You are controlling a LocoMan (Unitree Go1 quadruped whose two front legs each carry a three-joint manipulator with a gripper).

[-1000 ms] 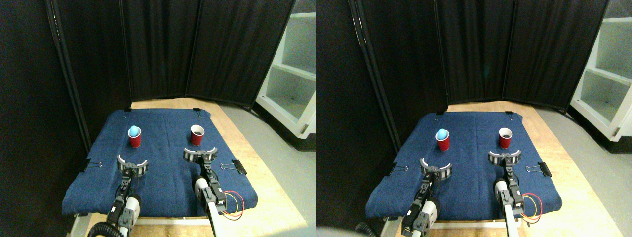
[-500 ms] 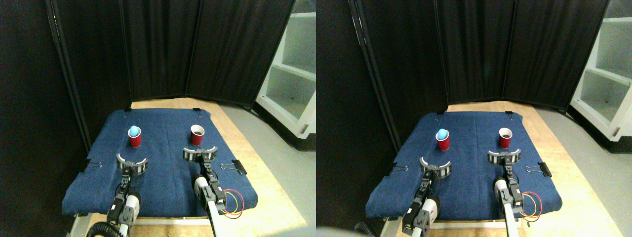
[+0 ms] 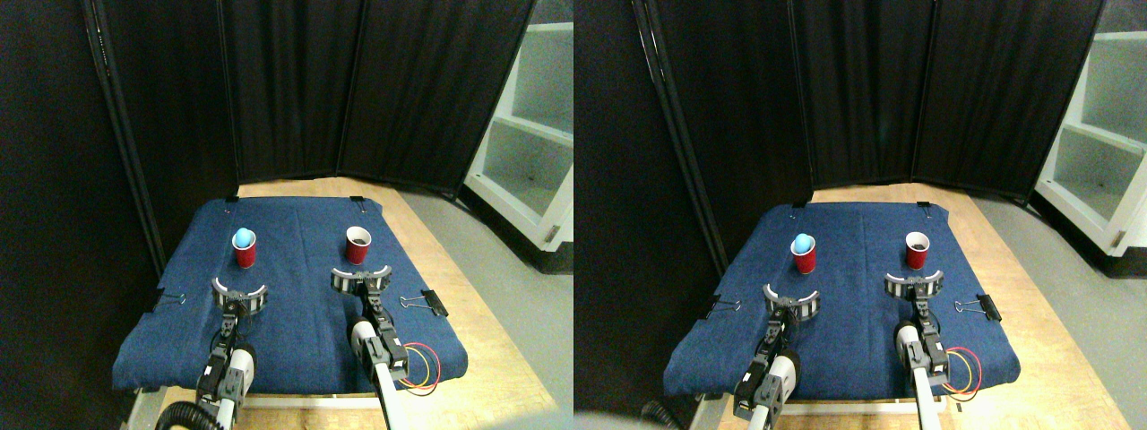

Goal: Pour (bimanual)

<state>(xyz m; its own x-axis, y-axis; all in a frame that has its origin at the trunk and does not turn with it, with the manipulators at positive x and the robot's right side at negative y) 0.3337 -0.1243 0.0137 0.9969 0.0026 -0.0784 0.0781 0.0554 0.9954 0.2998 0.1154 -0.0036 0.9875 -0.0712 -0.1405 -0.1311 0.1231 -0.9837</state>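
I will next move both open grippers outward around the red cups (image 3: 244,247), because each cup stands upright in front of its gripper and neither is held yet.
Two red cups stand upright on the blue cloth (image 3: 296,322). The left cup (image 3: 244,253) holds a light blue ball (image 3: 242,237) that sticks out above its rim. The right cup (image 3: 357,245) looks empty, with a dark inside. My left gripper (image 3: 239,288) is open, its curved jaws spread just short of the left cup and apart from it. My right gripper (image 3: 363,270) is open too, its jaws spread right in front of the right cup's base, holding nothing.
Binder clips (image 3: 435,302) pin the cloth at its edges. The wooden board (image 3: 466,296) under it runs past on the right. Black screen panels (image 3: 296,90) close the back and left. A white shelf unit (image 3: 529,152) stands at right.
Both grippers have crept slightly forward toward their cups. The cups and ball have not moved.
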